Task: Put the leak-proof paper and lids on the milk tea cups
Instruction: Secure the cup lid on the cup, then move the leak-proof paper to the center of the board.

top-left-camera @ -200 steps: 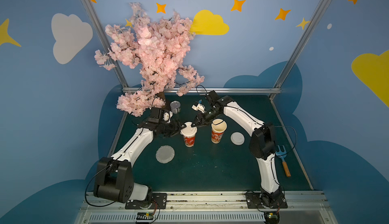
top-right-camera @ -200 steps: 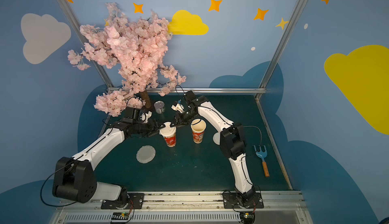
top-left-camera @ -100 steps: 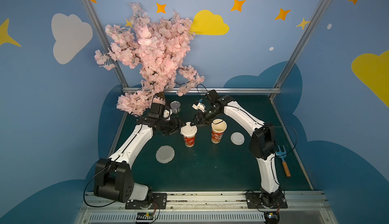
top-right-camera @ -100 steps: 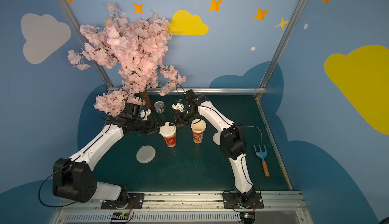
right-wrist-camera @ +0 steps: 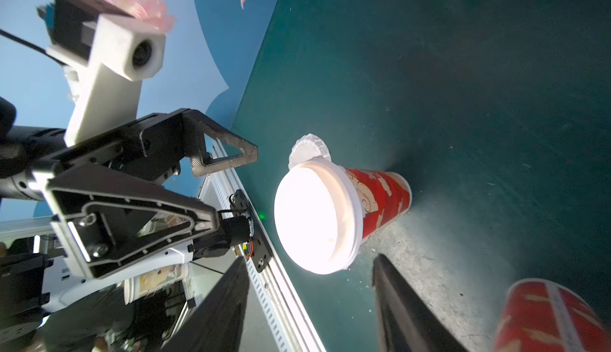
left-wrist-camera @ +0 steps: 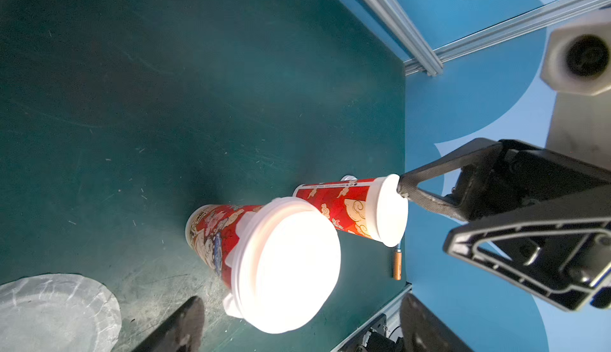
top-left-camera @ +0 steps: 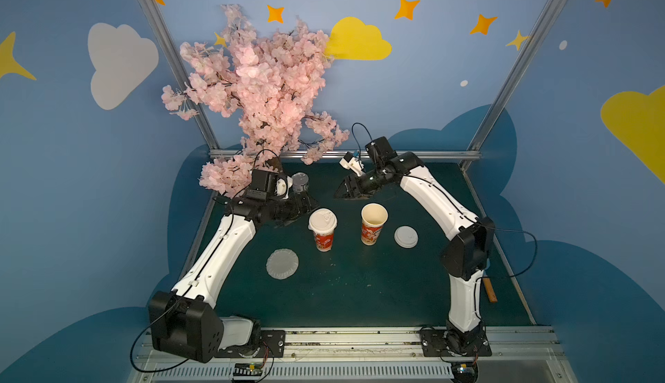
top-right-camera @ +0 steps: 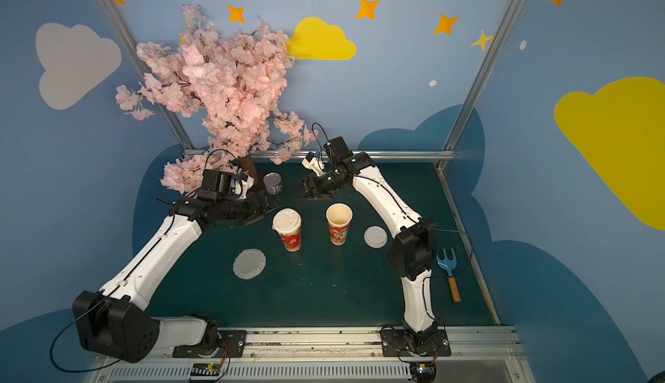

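Note:
My left gripper should slide the leak-proof paper (top-left-camera: 282,264), which lies far from my right gripper, in front of the lidded cup (top-left-camera: 323,277), so that both grippers can reach it.
Two red-printed milk tea cups stand mid-table. The left cup (top-left-camera: 322,235) (top-right-camera: 290,236) (left-wrist-camera: 211,238) (right-wrist-camera: 380,198) wears a white domed lid, and white paper corners poke out under the lid. The right cup (top-left-camera: 373,224) (top-right-camera: 338,225) (left-wrist-camera: 344,208) has an open mouth. One leak-proof paper (top-left-camera: 282,263) (top-right-camera: 249,263) (left-wrist-camera: 56,310) lies flat on the mat, front-left of the lidded cup. My left gripper (top-left-camera: 306,209) (top-right-camera: 268,206) (left-wrist-camera: 302,300) hovers open just left of the lidded cup. My right gripper (top-left-camera: 342,193) (top-right-camera: 304,192) (right-wrist-camera: 312,259) is open behind the cups, holding nothing.
A loose white lid (top-left-camera: 406,236) (top-right-camera: 375,236) lies right of the open cup. A silver tin can (top-left-camera: 299,182) (top-right-camera: 272,182) and a pink blossom tree (top-left-camera: 259,86) stand at the back left. A blue fork with a wooden handle (top-right-camera: 448,273) lies by the right edge.
Both grippers have opened wider. The right gripper has drawn back and up from the lidded cup, and the left arm has lifted slightly. The cups and the sheet have not moved.

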Controlling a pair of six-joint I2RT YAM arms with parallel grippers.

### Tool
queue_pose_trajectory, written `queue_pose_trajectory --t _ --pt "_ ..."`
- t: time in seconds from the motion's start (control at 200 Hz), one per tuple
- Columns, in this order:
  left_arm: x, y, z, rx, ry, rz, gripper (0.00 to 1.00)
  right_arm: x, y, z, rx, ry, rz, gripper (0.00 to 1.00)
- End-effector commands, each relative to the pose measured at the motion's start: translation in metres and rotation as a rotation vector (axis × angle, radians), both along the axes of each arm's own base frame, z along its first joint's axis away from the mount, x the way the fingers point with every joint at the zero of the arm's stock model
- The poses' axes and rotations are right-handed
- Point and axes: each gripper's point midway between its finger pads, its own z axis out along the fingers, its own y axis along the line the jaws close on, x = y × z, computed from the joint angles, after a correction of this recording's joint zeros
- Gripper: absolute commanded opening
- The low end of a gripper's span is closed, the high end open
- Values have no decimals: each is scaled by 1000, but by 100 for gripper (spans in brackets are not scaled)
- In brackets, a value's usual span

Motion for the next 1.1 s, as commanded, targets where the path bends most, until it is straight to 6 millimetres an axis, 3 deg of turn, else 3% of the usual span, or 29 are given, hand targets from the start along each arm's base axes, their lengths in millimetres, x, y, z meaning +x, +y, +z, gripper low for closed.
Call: queue_pose_trajectory --t 0.0,0.165,0.305,0.546,0.646,0.776,0.881,0.971,1.091 --pt "-12 3 9 45 -26 -6 96 2 -27 18 -37 -75 -94 60" --pt "-29 22 -4 125 -25 53 100 -5 -57 19 -62 -132 -199 60" --pt "-47 44 -22 168 -1 131 100 -25 -72 13 -74 -162 -237 59" --pt "-76 109 -76 222 153 424 98 -64 -82 6 -74 -227 -273 54" --pt "-87 124 -100 200 210 511 96 -80 -74 8 -55 -278 -254 53" --pt "-86 126 -118 155 213 532 93 -97 -58 5 -77 -340 -212 46" --pt "-75 130 -134 138 219 535 86 -113 -43 -3 -81 -382 -183 38" --pt "-63 133 -149 113 232 545 77 -129 -32 -14 -70 -385 -153 38" --pt "-47 141 -163 132 238 556 76 -147 -21 -35 -86 -373 -120 39"
